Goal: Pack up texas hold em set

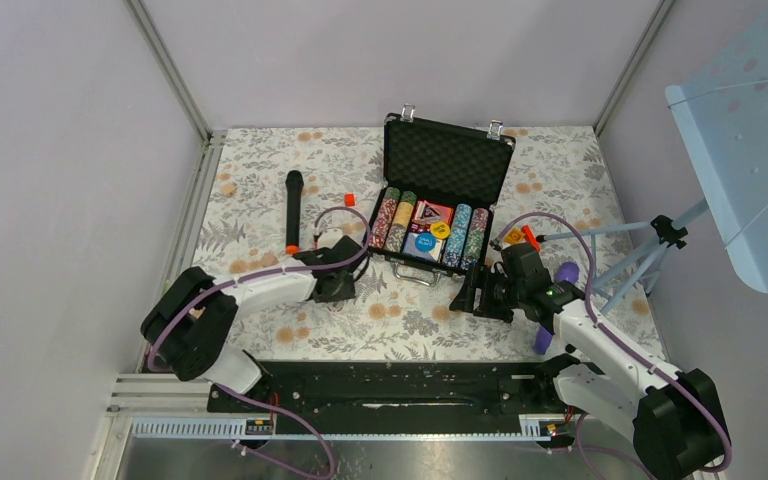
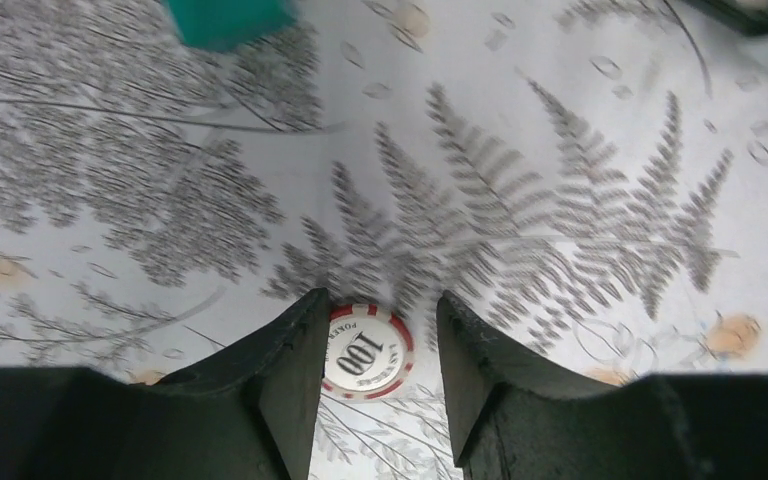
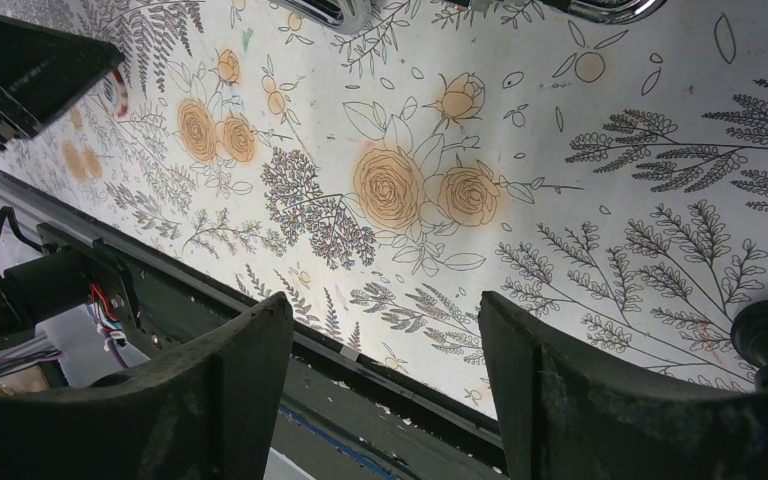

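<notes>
The loose chip (image 2: 368,352) is off-centre against one finger of the robot's left gripper, so the gripper should open and then close with both fingers on the chip's rim (image 2: 406,345).
The black briefcase (image 1: 447,160) stands open at the back of the table, its foam lid upright. Rows of striped poker chips (image 1: 391,220), a card deck (image 1: 432,213), a yellow button (image 1: 441,230) and a blue button (image 1: 422,243) lie inside it. One loose red-and-white chip (image 2: 365,353) marked 100 lies flat on the floral cloth. My left gripper (image 2: 382,300) straddles it, open: the left finger touches the chip's rim and a gap shows on the right side. From above, that gripper (image 1: 345,285) sits left of the case front. My right gripper (image 3: 382,305) hangs open and empty near the case's right front corner (image 1: 472,295).
A black microphone with an orange end (image 1: 292,210) lies left of the case, with a small red block (image 1: 350,199) beside it. A teal block (image 2: 228,18) sits just ahead of my left gripper. A light blue perforated panel on a tripod (image 1: 750,130) stands at the right. The black rail (image 1: 390,385) runs along the near edge.
</notes>
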Controlling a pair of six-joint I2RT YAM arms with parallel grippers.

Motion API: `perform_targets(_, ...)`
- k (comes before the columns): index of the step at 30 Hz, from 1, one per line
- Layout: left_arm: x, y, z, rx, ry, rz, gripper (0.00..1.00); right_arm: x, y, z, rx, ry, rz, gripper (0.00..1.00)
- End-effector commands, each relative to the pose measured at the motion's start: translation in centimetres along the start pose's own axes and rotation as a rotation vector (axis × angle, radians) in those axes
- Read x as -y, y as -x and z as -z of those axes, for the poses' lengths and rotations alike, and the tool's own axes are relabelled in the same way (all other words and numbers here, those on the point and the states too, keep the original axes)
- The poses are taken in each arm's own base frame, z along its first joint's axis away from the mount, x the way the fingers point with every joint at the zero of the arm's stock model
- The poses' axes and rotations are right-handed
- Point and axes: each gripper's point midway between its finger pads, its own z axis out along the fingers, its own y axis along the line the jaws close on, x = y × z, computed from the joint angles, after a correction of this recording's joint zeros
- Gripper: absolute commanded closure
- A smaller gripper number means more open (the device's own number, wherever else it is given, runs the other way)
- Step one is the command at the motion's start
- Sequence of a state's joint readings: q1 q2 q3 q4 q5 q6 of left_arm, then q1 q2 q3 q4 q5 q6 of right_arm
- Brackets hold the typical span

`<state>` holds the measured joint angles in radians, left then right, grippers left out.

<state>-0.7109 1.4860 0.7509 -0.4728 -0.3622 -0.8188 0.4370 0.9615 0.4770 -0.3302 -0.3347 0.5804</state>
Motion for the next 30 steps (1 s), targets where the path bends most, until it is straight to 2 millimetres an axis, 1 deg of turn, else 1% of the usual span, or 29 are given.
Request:
perform_targets(1,2.5,-2.8,0.6,-0.078,-0.046,-0.048,0.56,-0.7,0.1,0.1,-0.001,0.026,0.014,0.25)
perform_targets(4,4.5,-4.0,1.2,-0.087,-0.072,-0.093,0.57,-0.8,0.2,0.1,-0.001,0.026,0.015,0.25)
perform_targets(6,5.0,-4.4,1.4,-0.088,-0.071,-0.104,0.56,-0.8,0.3,0.2,0.001,0.027,0.015,0.25)
perform_targets(7,4.8,-4.4,1.5,-0.083,-0.063,-0.106,0.55,-0.8,0.3,0.2,0.001,0.027,0.016,0.25)
perform_targets(9,4.0,-4.1,1.6,-0.064,-0.037,-0.102,0.48,-0.8,0.3,0.2,-0.001,0.026,0.014,0.25)
perform_targets(14,2.0,-2.7,2.0,-0.027,0.001,-0.086,0.38,-0.8,0.2,0.2,-0.003,0.023,0.020,0.25)
perform_targets(16,1.1,-2.4,1.9,-0.025,0.011,-0.077,0.36,-0.8,0.2,0.2,-0.003,0.025,0.019,0.25)
perform_targets(19,0.5,-2.6,2.0,-0.033,0.018,-0.076,0.36,-0.8,0.2,0.2,-0.004,0.025,0.019,0.25)
perform_targets(25,0.4,-4.6,1.7,-0.069,0.019,-0.097,0.36,-0.9,0.3,0.1,-0.005,0.027,0.018,0.25)
perform_targets(30,0.8,-5.7,1.4,-0.090,0.015,-0.113,0.44,-0.8,0.1,0.1,-0.009,0.026,0.016,0.25)
